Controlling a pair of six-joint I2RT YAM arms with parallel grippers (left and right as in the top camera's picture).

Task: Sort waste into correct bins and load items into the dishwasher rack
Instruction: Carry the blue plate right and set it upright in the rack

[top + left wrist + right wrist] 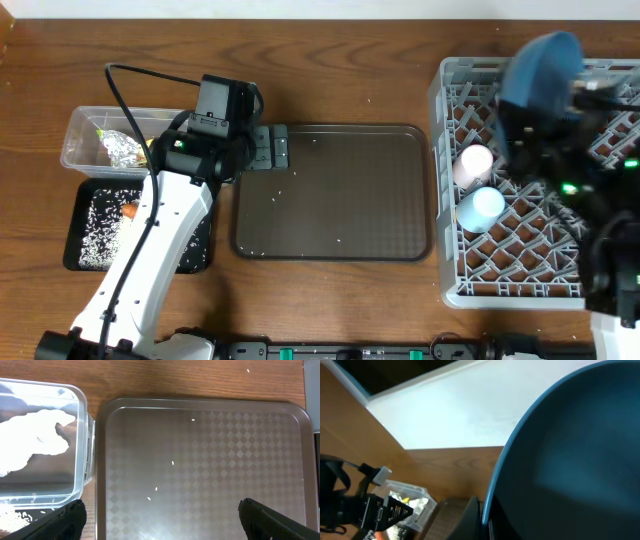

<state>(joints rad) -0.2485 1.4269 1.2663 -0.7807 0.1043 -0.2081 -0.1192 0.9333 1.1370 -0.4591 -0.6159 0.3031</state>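
Note:
The large blue plate (542, 75) is on edge, clear of the pale pink cup. I keep lowering my right gripper until the plate rests in the grey rack (606, 148).
My right gripper (485, 510) is shut on the rim of the large blue plate (540, 65), holding it tilted above the far side of the grey dishwasher rack (455, 290). The plate fills the right wrist view (570, 460). A pale pink cup (473, 163) and a light blue cup (482, 208) lie in the rack. My left gripper (270, 150) is open and empty over the left edge of the brown serving tray (200, 460). The clear tub (75, 130) holds foil (122, 148) and white tissue (35, 442). The black tray (75, 255) holds rice and the carrot (130, 210). Bowl and chopsticks are out of view.
The brown serving tray (330, 235) lies mid-table with a few loose rice grains (173, 463) on it. My dark right arm (600, 200) covers much of the rack's right half. The white left arm (150, 260) crosses over the black tray.

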